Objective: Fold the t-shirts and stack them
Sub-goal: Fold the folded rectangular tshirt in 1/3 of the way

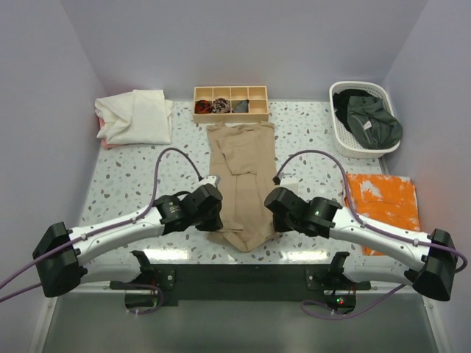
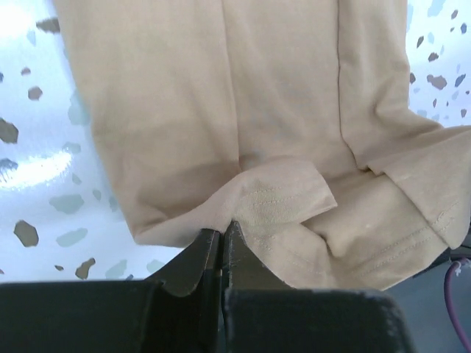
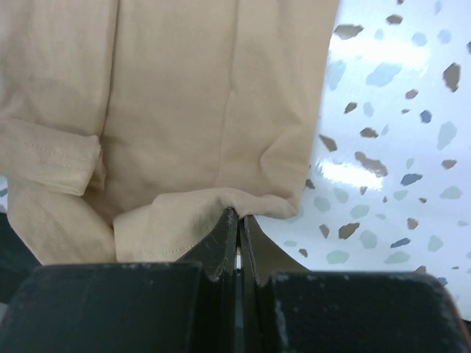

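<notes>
My right gripper has the tan shirt's near corner (image 3: 282,204) in line with the shirt's long edge. It should keep going forward and let go of the corner on the flat cloth ahead (image 1: 257,193).
A tan-beige t-shirt (image 1: 241,173) lies lengthwise down the middle of the table, folded into a narrow strip. My left gripper (image 1: 214,208) is shut on its near left edge; the left wrist view shows the fingertips (image 2: 234,234) pinching the tan cloth (image 2: 243,110). My right gripper (image 1: 271,205) is shut on its near right edge; the right wrist view shows the cloth (image 3: 184,103) pinched at the fingertips (image 3: 232,219). A folded cream-white t-shirt (image 1: 136,116) lies at the back left. Dark green/black shirts (image 1: 368,118) fill a white basket (image 1: 346,144) at the back right.
A small wooden divided tray (image 1: 230,93) with little dark items stands at the back centre, just beyond the tan shirt. An orange cloth (image 1: 383,202) lies at the right edge, under my right arm. Purple cables loop over both arms.
</notes>
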Controlling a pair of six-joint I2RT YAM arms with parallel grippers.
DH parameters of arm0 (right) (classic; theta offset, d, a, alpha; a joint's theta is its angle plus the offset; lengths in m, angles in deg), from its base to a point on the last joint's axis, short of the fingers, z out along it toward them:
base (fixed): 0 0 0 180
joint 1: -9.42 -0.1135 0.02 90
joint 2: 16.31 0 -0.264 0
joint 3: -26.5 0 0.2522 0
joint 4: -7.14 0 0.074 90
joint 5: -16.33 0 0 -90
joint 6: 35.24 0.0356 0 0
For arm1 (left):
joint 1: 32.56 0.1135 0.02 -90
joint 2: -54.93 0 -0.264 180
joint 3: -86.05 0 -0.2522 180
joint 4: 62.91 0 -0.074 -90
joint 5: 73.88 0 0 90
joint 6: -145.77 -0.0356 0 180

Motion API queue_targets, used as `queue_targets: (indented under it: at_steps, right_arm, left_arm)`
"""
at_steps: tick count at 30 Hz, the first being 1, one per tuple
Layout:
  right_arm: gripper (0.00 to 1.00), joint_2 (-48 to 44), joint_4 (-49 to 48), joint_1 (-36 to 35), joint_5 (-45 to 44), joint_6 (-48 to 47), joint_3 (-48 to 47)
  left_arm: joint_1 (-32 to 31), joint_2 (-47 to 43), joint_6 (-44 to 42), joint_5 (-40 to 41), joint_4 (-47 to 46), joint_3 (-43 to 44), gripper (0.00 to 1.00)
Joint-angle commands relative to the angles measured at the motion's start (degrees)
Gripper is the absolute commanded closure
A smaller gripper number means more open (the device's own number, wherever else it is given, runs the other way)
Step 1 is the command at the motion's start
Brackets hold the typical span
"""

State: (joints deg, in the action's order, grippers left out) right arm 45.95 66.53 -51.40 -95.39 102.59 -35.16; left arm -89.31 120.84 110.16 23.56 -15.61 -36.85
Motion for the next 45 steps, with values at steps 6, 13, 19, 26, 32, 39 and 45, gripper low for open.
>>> queue_targets:
  at_steps: [6, 13, 19, 26, 32, 39, 45]
  right_arm:
    - [1.0, 4.0, -6.33, 13.88, 3.86, -12.84, -3.08]
    - [1.0, 11.38, -9.32, 18.89, 7.91, -17.6, -6.68]
    - [1.0, 17.54, -11.08, 21.18, 9.67, -20.06, -10.37]
    - [1.0, 22.9, -12.4, 23.98, 10.9, -22.25, -13.01]
    - [1.0, 26.94, -13.28, 26.88, 11.43, -23.75, -14.5]
    - [1.0, 32.39, -13.99, 29.61, 10.2, -25.24, -17.92]
    - [1.0, 35.3, -14.51, 30.93, 8.62, -25.51, -20.21]
  left_arm:
    - [6.82, 5.72, -8.77, -1.46, -3.39, 5.97, 1.0]
    - [12.01, 9.94, -11.85, -3.75, -6.91, 6.85, 1.0]
    - [15.97, 13.36, -14.57, -5.42, -9.02, 8.7, 1.0]
    - [19.92, 16.09, -16.51, -7.0, -10.6, 9.49, 1.0]
    - [21.95, 20.13, -18.09, -8.76, -12.01, 10.19, 1.0]
    - [24.58, 24.7, -19.76, -9.37, -14.81, 11.42, 1.0]
    - [26.16, 26.9, -21.25, -8.32, -15.69, 12.39, 1.0]
